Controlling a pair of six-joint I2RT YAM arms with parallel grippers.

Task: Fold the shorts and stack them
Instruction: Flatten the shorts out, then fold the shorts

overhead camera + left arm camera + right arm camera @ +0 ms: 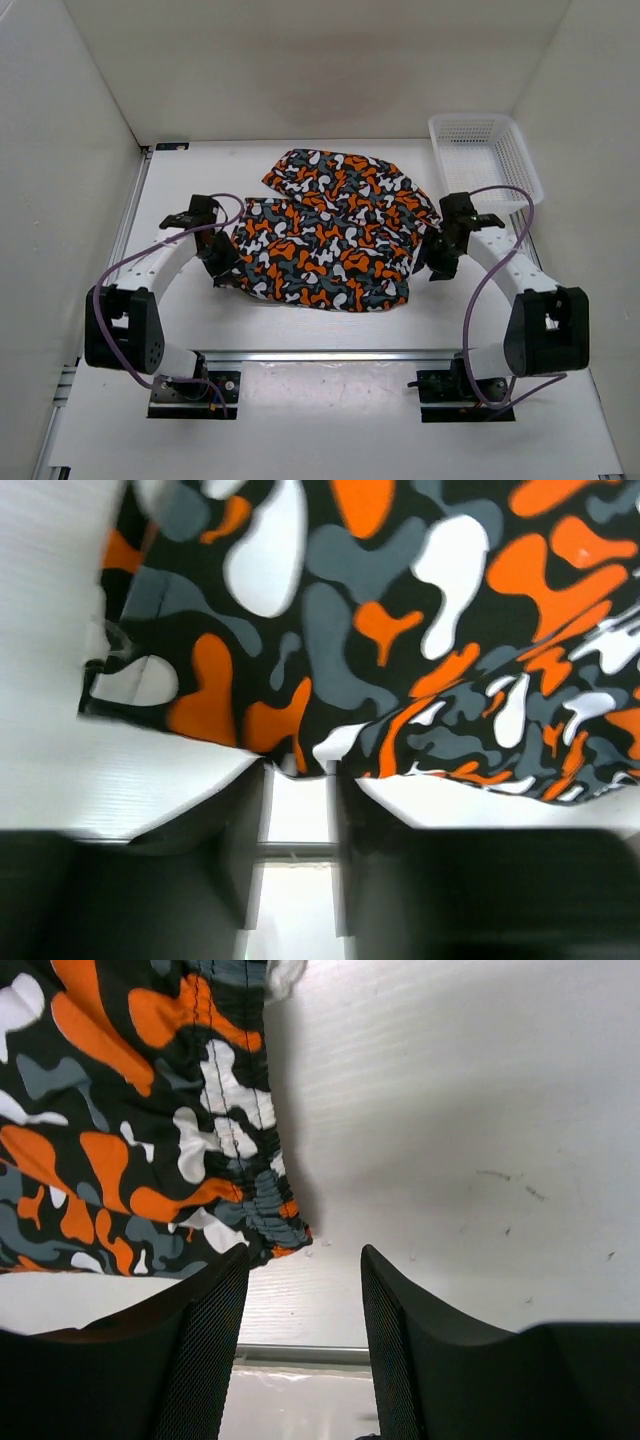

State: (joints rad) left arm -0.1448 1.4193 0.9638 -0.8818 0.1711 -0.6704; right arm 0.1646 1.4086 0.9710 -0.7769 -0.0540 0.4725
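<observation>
The cloth (pixel 345 175) behind continues into the front cloth (pixel 378 220), so it will rise together with the rest of the shorts when the robot lifts them.
The shorts (pixel 325 250), printed with orange, white, black and grey blotches, lie flat in the middle of the table, and a further slab of the same print (pixel 340 178) overlaps them behind. My left gripper (pixel 222 262) sits at their left edge. In the left wrist view it (pixel 297 780) is open, with bare table showing in the gap and the cloth hem (pixel 380 630) just beyond the tips. My right gripper (pixel 432 258) is at the right edge. The right wrist view shows it (pixel 305 1255) open and empty, the gathered waistband corner (pixel 265 1210) beside its left finger.
A white mesh basket (pixel 485 155) stands at the back right corner. White walls close in the table on the left, back and right. A metal rail (pixel 320 355) runs along the table's near edge, just behind the mounting plates of the arms.
</observation>
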